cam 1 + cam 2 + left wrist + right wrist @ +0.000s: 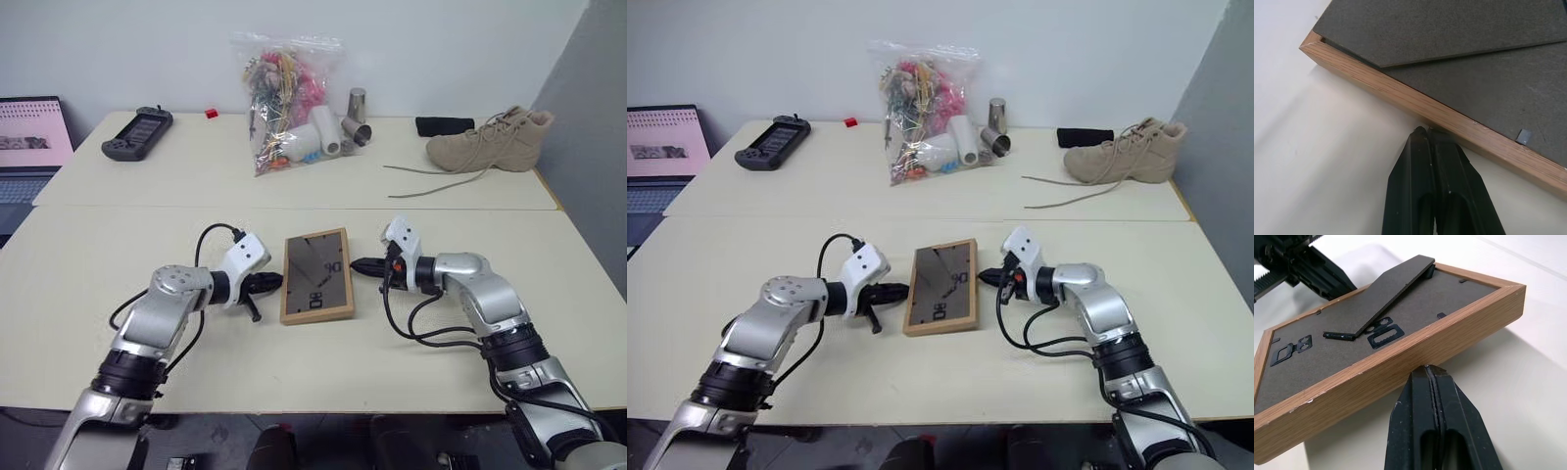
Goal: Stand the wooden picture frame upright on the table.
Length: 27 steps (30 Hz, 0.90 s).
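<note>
My left gripper, its shut fingers only pressing against the wooden picture frame's side [285, 274], should open, turn and grip that side [284, 305] by the frame's near corner before lifting.
The wooden picture frame [316, 276] lies back-up in the middle of the near table [98, 255], its dark backing and stand flap [1396, 289] facing up. The flap stands partly lifted off the backing. My left gripper [277, 282] is shut, its tips against the frame's left side [1400, 93]. My right gripper [355, 264] is shut too, with its tips at the frame's right side [1400, 367]. In the right wrist view that side looks raised a little, with shadow beneath. The picture side faces down and is hidden.
On the far table sit a plastic bag of mixed items [286, 103], metal cups [358, 117], a game controller [137, 132], a tan boot [495, 142] with trailing laces and a black item [443, 125]. A laptop [29, 137] stands at the far left.
</note>
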{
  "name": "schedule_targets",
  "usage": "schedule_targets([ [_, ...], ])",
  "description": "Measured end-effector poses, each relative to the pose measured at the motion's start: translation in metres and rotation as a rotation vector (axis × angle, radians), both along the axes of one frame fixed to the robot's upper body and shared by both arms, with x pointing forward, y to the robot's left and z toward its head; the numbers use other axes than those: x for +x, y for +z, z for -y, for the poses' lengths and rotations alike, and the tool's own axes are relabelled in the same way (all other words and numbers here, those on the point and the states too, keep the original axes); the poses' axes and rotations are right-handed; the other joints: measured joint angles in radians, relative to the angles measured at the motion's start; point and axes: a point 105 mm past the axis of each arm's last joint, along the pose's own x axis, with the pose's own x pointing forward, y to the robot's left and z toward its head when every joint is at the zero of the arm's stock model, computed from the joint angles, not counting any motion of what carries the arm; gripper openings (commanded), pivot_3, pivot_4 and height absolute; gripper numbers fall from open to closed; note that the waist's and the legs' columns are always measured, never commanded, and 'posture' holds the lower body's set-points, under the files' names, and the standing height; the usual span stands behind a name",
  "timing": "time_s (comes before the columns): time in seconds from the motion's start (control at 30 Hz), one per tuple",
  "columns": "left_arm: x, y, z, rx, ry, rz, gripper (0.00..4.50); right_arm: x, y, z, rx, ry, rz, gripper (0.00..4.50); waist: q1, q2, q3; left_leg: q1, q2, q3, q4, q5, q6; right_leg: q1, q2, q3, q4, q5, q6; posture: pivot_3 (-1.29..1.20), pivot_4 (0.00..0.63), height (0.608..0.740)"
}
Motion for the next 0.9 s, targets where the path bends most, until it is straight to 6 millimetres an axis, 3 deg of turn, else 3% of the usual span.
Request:
schedule_targets([
  [0.27,-0.007,0.007,-0.007,0.030,-0.006,0.021,0.05,-0.012,-0.013,-0.004,-0.091,0.077,-0.013,0.00,0.004,0.000,0.000,0.000,0.000,0.000,0.000,0.000,0.000,0.000,0.000,0.000,-0.001,0.000,0.000,0.00,0.150,0.740],
  [0.33,-0.006,0.012,-0.017,0.048,-0.001,0.033,0.05,-0.011,-0.013,0.010,-0.145,0.082,0.012,0.00,0.006,0.000,0.000,0.000,0.001,0.000,-0.001,0.000,0.000,0.000,0.000,0.000,-0.001,0.000,0.000,0.00,0.150,0.740],
  [0.5,-0.011,0.036,-0.051,-0.093,0.066,-0.046,1.08,-0.002,-0.013,0.045,-0.201,0.035,0.022,0.00,0.005,0.000,0.000,0.000,0.001,0.000,-0.001,0.000,0.000,0.000,0.000,0.000,-0.002,0.000,0.000,0.00,0.150,0.740],
  [0.67,-0.004,0.083,-0.050,-0.360,0.104,-0.137,2.18,0.001,-0.007,0.043,-0.198,0.057,0.068,0.00,0.004,0.000,0.000,-0.001,0.000,0.000,-0.001,0.000,0.000,0.000,0.000,0.000,-0.002,0.000,0.000,0.00,0.150,0.740],
  [0.9,-0.011,0.068,-0.060,-0.479,0.155,-0.385,3.69,0.004,-0.008,0.047,-0.199,0.036,0.072,0.00,-0.001,0.000,0.000,-0.001,0.001,0.000,-0.001,0.000,0.000,0.000,0.001,-0.001,-0.002,0.000,0.000,0.00,0.150,0.740],
])
